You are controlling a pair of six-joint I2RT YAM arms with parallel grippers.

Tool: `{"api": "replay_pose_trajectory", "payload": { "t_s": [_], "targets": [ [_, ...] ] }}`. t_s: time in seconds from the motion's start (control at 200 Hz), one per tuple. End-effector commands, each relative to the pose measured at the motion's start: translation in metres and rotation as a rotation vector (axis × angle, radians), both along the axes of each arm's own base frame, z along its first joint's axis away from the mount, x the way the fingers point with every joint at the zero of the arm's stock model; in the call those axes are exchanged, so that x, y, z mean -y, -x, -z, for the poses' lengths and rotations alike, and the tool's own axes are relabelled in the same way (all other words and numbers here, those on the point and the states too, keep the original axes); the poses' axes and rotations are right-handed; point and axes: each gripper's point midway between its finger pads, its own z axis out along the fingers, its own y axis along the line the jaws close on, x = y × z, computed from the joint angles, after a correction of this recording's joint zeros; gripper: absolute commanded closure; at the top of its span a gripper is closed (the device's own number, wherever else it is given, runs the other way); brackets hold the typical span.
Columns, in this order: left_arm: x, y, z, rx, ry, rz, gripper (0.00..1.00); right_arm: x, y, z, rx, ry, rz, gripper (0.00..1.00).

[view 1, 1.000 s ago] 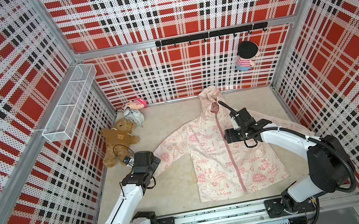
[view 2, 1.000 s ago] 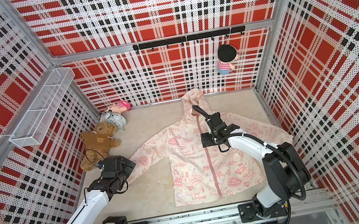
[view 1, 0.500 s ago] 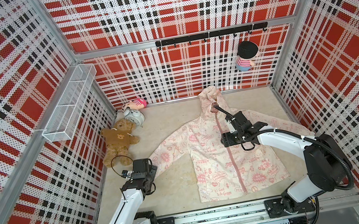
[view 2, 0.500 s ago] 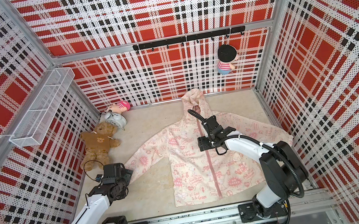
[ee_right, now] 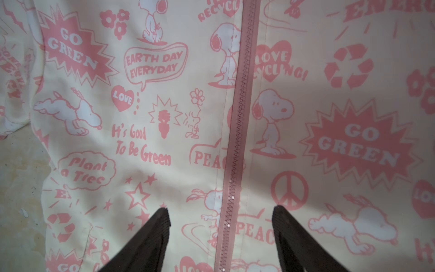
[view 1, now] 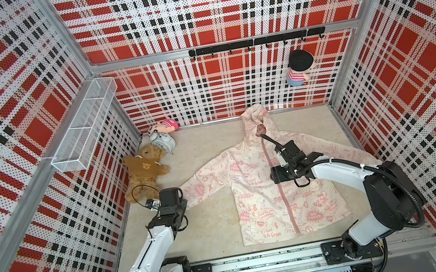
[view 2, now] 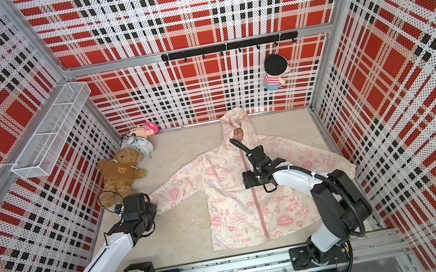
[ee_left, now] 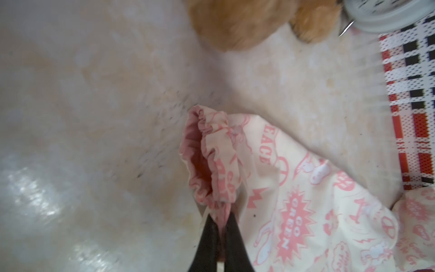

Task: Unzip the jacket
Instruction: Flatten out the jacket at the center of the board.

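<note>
I should release the sleeve's cuff (ee_left: pixel 210 158) in my left gripper, as it is far from the closed zipper's top, and move to the collar (view 1: pixel 253 136) beside the zipper.
The cream jacket (view 1: pixel 254 196) with pink prints lies flat, front up, hood toward the back wall, in both top views (view 2: pixel 230 200). Its pink zipper (ee_right: pixel 237 117) is closed along all I can see. My left gripper (ee_left: pixel 220 219) is shut on the gathered cuff of the sleeve (ee_left: pixel 211 164) that reaches toward the left wall; in a top view it sits at that sleeve's end (view 1: pixel 183 202). My right gripper (ee_right: pixel 221 209) hangs open just above the chest, one finger on each side of the zipper (view 1: pixel 277 176).
A brown teddy bear (view 1: pixel 144 170), an alarm clock (view 1: pixel 164 142) and a pink doll (view 1: pixel 168 125) lie in the back left corner, close to the left arm. A wire basket (view 1: pixel 86 125) hangs on the left wall. A striped doll (view 1: pixel 300 69) hangs from the hook rail.
My left jaws have closed on the sleeve cuff. My right gripper has slid a little along the zipper toward the hem, still open.
</note>
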Motion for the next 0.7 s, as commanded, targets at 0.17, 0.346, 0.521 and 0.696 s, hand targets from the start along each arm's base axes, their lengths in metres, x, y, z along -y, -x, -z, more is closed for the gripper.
{"api": "replay_pose_trajectory", "payload": {
  "t_s": [0.17, 0.346, 0.521, 0.696],
  "targets": [
    [-0.050, -0.035, -0.115, 0.127, -0.341, -0.064, 0.83, -0.002, 0.000, 0.016, -0.030, -0.030, 0.067, 0.29],
    [-0.066, -0.031, -0.135, 0.114, -0.391, -0.051, 0.02, 0.003, -0.021, -0.013, 0.049, -0.007, 0.106, 0.27],
    [-0.062, -0.034, -0.182, 0.229, -0.443, -0.008, 0.02, 0.017, -0.061, -0.047, 0.123, -0.052, 0.149, 0.27],
    [-0.006, -0.067, -0.212, 0.448, -0.379, 0.250, 0.02, 0.024, -0.117, -0.068, 0.179, -0.090, 0.176, 0.27]
  ]
}}
